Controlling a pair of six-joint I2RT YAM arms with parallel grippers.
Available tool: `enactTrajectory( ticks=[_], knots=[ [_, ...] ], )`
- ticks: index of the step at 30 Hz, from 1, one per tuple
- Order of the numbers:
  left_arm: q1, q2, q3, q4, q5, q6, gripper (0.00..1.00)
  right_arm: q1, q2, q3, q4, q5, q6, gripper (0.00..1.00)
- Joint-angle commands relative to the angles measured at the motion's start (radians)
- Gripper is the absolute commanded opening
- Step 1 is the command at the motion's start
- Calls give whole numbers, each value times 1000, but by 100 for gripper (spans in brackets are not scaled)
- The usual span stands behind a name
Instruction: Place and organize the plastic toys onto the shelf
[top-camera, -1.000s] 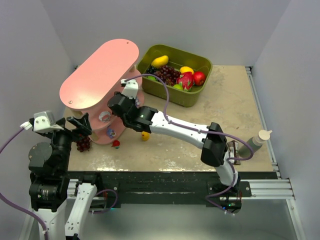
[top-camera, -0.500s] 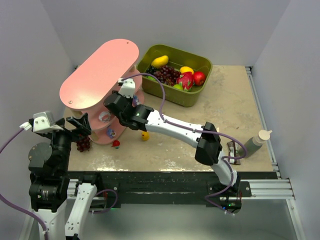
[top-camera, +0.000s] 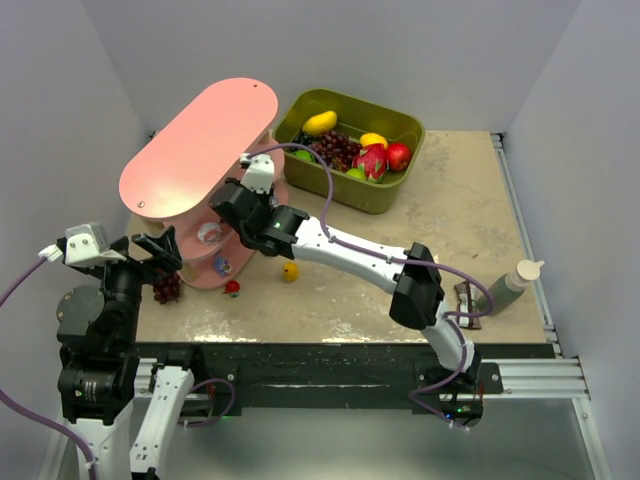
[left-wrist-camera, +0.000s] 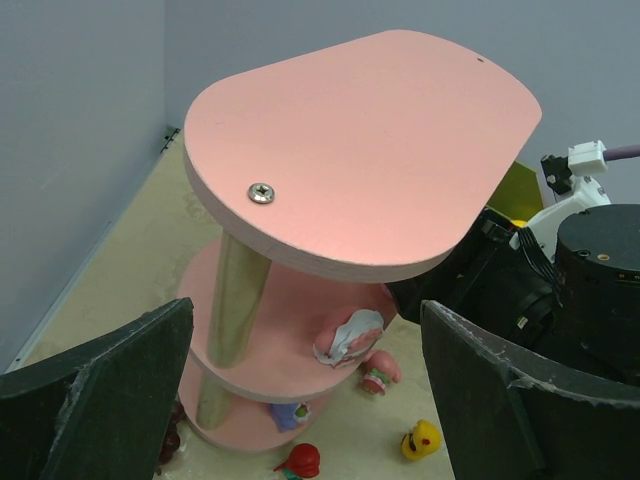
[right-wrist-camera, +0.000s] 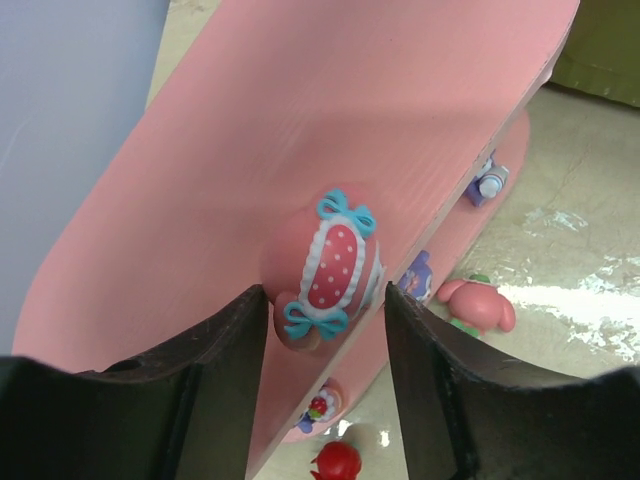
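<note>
The dotted pink toy is at the middle level's edge (right-wrist-camera: 352, 346), so my right gripper should move back, close its fingers and push the toy (right-wrist-camera: 333, 265) farther in.
The pink three-tier shelf (top-camera: 200, 140) stands at the back left. My right gripper (top-camera: 232, 200) reaches in under its top board. In the right wrist view its jaws (right-wrist-camera: 326, 295) stand open on either side of a pink toy with a dotted bonnet (right-wrist-camera: 335, 265), which rests on the middle tier (right-wrist-camera: 180, 230). Another pink toy on the middle tier shows in the left wrist view (left-wrist-camera: 350, 335). Purple toys (right-wrist-camera: 415, 272) sit on the bottom tier. A yellow toy (top-camera: 290, 271), a red toy (top-camera: 232, 288) and a pink toy (left-wrist-camera: 380, 370) lie on the table. My left gripper (left-wrist-camera: 305, 310) is open and empty, left of the shelf.
An olive bin (top-camera: 400, 125) of larger fruits stands behind and to the right of the shelf. A dark grape bunch (top-camera: 166, 287) lies by the shelf's foot near my left gripper. A bottle (top-camera: 515, 280) stands at the right edge.
My right arm has pushed further left, in under the shelf's top board. The left arm has not moved.
</note>
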Motion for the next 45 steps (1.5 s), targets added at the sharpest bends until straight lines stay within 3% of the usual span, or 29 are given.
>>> enactTrajectory(
  ticks=[1, 12, 19, 36, 38, 43, 45],
  knots=[
    [4, -3, 11, 15, -13, 18, 99, -10, 17, 46, 7, 30, 16, 56],
    [4, 3, 14, 19, -16, 23, 100, -15, 9, 60, 32, 6, -8, 60],
    [4, 4, 13, 19, -15, 21, 99, -13, -66, -20, 95, -3, -47, 70],
    [4, -5, 8, 10, -16, 14, 99, 4, -270, -292, 314, -80, -120, 73],
    [4, -5, 8, 9, -18, 14, 100, 4, -305, -339, 342, -88, -117, 72],
    [4, -9, 10, 5, -16, 12, 100, 2, -369, -457, 406, -112, -109, 41],
    [4, -13, 10, 4, -16, 12, 100, 4, -369, -465, 405, -112, -109, 34]
  ],
)
